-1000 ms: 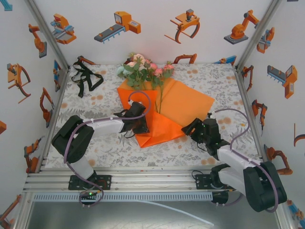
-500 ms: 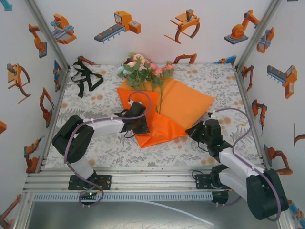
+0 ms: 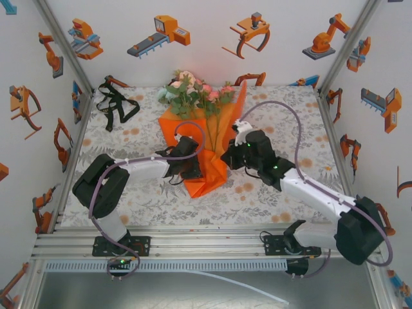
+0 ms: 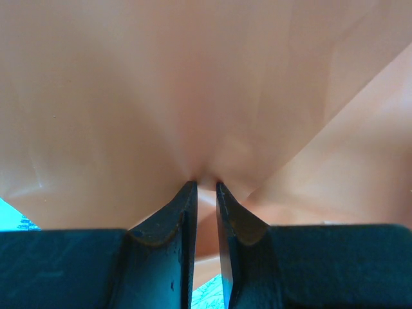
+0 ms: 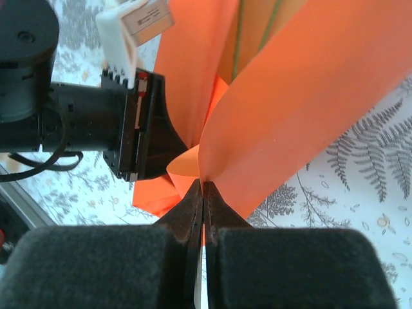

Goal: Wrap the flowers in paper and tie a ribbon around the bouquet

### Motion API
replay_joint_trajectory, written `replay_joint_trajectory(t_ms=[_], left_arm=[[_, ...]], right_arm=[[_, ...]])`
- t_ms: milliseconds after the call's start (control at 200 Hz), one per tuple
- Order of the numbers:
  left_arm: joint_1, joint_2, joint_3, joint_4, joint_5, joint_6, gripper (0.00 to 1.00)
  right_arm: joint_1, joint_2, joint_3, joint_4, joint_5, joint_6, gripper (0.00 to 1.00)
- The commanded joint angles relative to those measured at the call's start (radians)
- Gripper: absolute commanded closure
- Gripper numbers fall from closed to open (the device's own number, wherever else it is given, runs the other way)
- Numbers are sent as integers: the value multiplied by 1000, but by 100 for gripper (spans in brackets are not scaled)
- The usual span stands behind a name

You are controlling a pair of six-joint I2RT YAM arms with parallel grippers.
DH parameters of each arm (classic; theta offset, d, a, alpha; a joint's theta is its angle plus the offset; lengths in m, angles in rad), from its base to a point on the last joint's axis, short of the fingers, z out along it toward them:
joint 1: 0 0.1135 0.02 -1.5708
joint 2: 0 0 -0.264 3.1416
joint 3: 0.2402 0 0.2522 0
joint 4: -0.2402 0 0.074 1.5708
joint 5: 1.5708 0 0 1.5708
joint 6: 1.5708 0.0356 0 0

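Note:
With the stems uncovered beside the raised paper edge, my right gripper should lay the paper edge across my left gripper's paper flap [image 3: 203, 159] before my left gripper backs out.
The flowers [image 3: 193, 93] lie at the back centre, blooms away from me, with their thin stems [image 5: 239, 35] running down into the orange paper [image 3: 201, 183]. The paper's right half stands lifted and folded in toward the stems. My right gripper [image 3: 226, 158] is shut on that raised edge; in the right wrist view its jaws [image 5: 203, 184] pinch the sheet [image 5: 309, 96]. On the paper's left flap my left gripper [image 3: 193, 168] is shut; in its own view [image 4: 206, 184] the paper [image 4: 193, 90] fills the space ahead. The black ribbon [image 3: 116, 106] lies at the back left.
The floral tablecloth [image 3: 290, 109] is bare to the right where the paper lay flat. Printed walls and aluminium posts [image 3: 67, 48] enclose the table. The left arm's wrist [image 5: 96, 122] sits close beside my right gripper.
My right gripper shut on the paper's right edge and swung it up and left toward the stems, folding the flat sheet. The left arm held still.

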Motion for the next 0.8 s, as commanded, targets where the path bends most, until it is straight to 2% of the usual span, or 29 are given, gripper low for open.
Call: replay_joint_trajectory(t_ms=[0, 165, 365, 481, 561, 646, 696, 796], left_arm=[[-3, 50, -7, -50, -48, 11, 76], [-2, 54, -1, -55, -43, 18, 76], [-3, 53, 1, -58, -46, 24, 76], [-3, 53, 4, -62, -47, 24, 77], [-2, 54, 6, -63, -48, 26, 77], [-3, 56, 11, -65, -48, 25, 77], [-3, 61, 14, -64, -45, 26, 77], [-3, 69, 30, -73, -40, 28, 77]], right_arm=[[41, 80, 106, -76, 33, -168, 100], [43, 111, 178, -103, 79, -207, 100], [41, 74, 193, -180, 122, -259, 100], [-24, 9, 132, -192, 270, -95, 100], [-100, -27, 106, -328, 394, 84, 100], [-128, -64, 54, -439, 507, 170, 100], [-136, -87, -1, -445, 511, 199, 100], [-157, -127, -97, -393, 422, 248, 100]])
